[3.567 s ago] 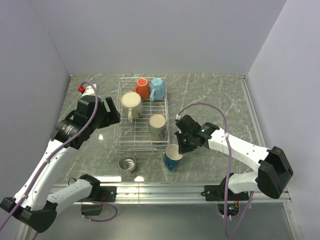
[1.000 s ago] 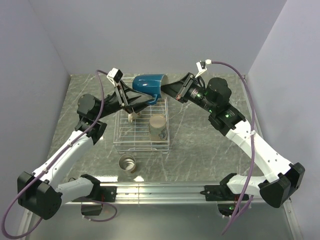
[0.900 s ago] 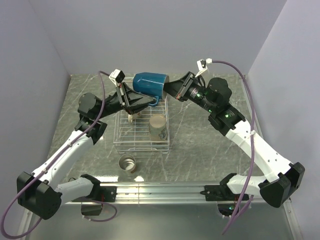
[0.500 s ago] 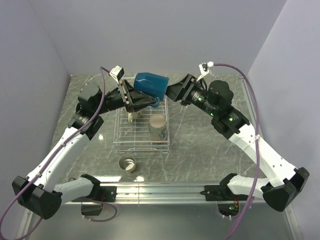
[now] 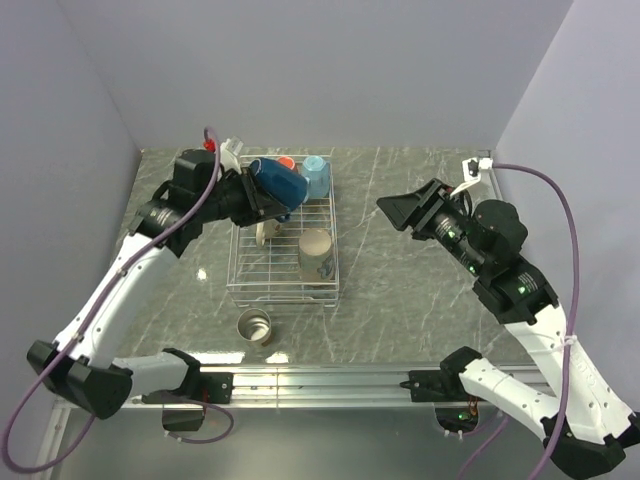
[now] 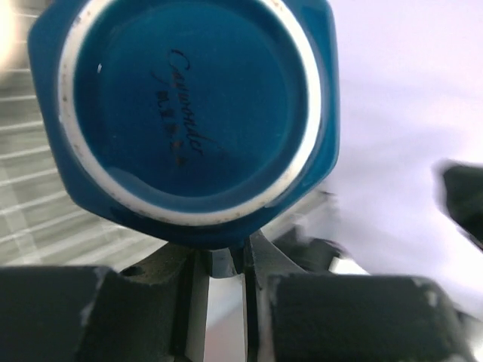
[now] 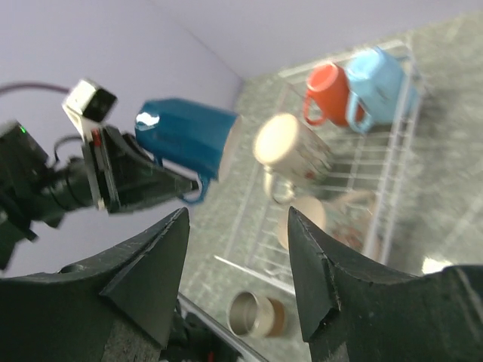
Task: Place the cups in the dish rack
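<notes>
The gap (image 5: 319, 214) between the light blue and beige cups is free, so the robot's left gripper should go on lowering the dark blue cup there until the dark blue cup rests with its opening down.
My left gripper (image 5: 262, 196) is shut on the handle of the dark blue cup (image 5: 283, 183), which hangs tilted on its side over the back left of the dish rack (image 5: 265, 266). In the left wrist view the cup's round base (image 6: 189, 113) fills the frame, its handle pinched between the fingers. My right gripper (image 5: 390, 209) stands open and empty, to the right of the rack. Inside the rack sit the orange cup (image 7: 328, 87), the light blue cup (image 5: 316, 176), the white cup (image 7: 290, 149) and the beige cup (image 5: 316, 253). The steel cup (image 5: 254, 326) lies on the table before the rack.
The rack stands on a grey marble tabletop (image 5: 420, 280) closed in by pale walls at the back and sides. A metal rail (image 5: 330, 378) runs along the near edge, just in front of the steel cup.
My right gripper has opened, let go of the dark blue cup and drawn back to the right. My left arm has carried the cup by its handle leftward over the rack.
</notes>
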`<action>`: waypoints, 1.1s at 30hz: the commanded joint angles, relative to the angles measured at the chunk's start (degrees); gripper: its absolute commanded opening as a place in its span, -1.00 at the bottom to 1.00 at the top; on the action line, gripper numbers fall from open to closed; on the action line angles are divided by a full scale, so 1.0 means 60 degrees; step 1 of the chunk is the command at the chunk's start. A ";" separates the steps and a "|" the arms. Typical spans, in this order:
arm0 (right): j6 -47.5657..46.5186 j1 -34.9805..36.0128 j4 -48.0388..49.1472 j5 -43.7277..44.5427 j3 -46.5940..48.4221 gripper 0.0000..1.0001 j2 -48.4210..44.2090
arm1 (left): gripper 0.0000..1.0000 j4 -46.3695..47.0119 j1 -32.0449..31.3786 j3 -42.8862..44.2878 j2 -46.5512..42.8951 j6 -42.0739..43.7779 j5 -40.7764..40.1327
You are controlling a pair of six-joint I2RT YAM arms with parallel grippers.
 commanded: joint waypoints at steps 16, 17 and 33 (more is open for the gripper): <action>-0.1012 -0.0155 -0.3354 0.1913 0.0276 0.18 -0.1296 | -0.99 0.0591 -0.1433 0.1495 0.2636 0.4036 -0.4156; -0.0983 -0.0155 -0.3486 0.1957 0.0261 0.18 -0.1398 | -0.99 0.0752 -0.1419 0.1317 0.2622 0.4095 -0.4201; -0.0368 -0.0154 -0.4952 0.2807 0.0524 0.14 -0.2160 | -0.99 0.3302 -0.1711 -0.0955 0.2944 0.4871 -0.4011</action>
